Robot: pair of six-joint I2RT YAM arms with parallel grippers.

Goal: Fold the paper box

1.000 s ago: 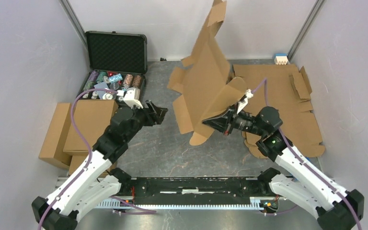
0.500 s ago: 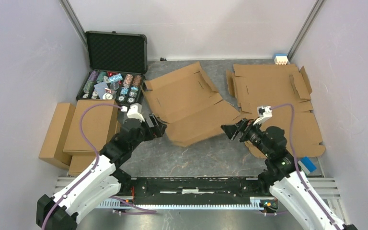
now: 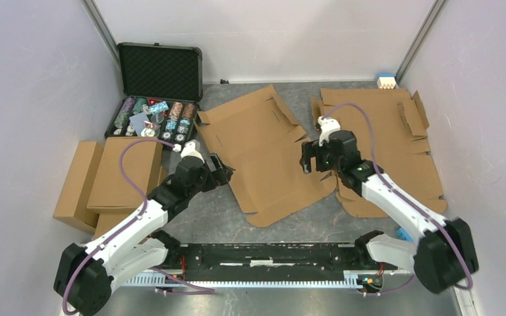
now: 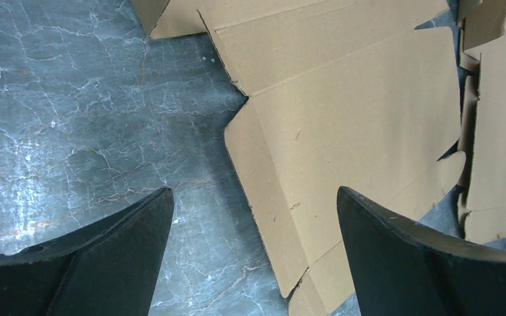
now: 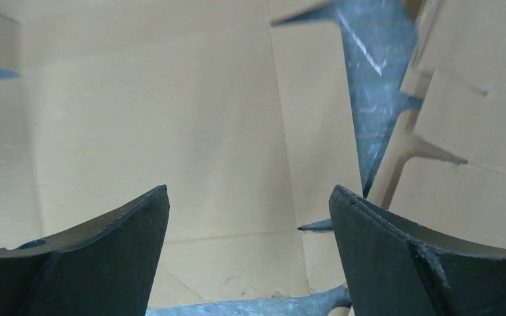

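Note:
The paper box sheet's front edge (image 3: pixel 296 206) is at a slant, so the robot's right gripper should swing the sheet's right side (image 3: pixel 328 185) toward the robot until the sheet lies straight, before folding the sheet's side flap.
The paper box (image 3: pixel 263 151) lies as a flat brown die-cut sheet on the grey table in the middle of the top view, its flaps spread out. My left gripper (image 3: pixel 224 170) hovers open at the sheet's left edge; in the left wrist view the gripper (image 4: pixel 254 191) straddles that edge of the sheet (image 4: pixel 356 99), holding nothing. My right gripper (image 3: pixel 306 158) is open over the sheet's right side. In the right wrist view the gripper (image 5: pixel 248 189) hangs just above the cardboard (image 5: pixel 171 112) with nothing between its fingers.
A black open case of poker chips (image 3: pixel 158 85) stands at the back left. Folded cardboard boxes (image 3: pixel 105 178) are stacked at the left. More flat cardboard sheets (image 3: pixel 395 131) lie at the right, partly under the right arm. A small white-and-blue object (image 3: pixel 387 81) sits at the back right.
The sheet, held upright by the right gripper a second ago, has dropped flat onto the table. The right gripper opened and moved over its right side. The left gripper opened wider.

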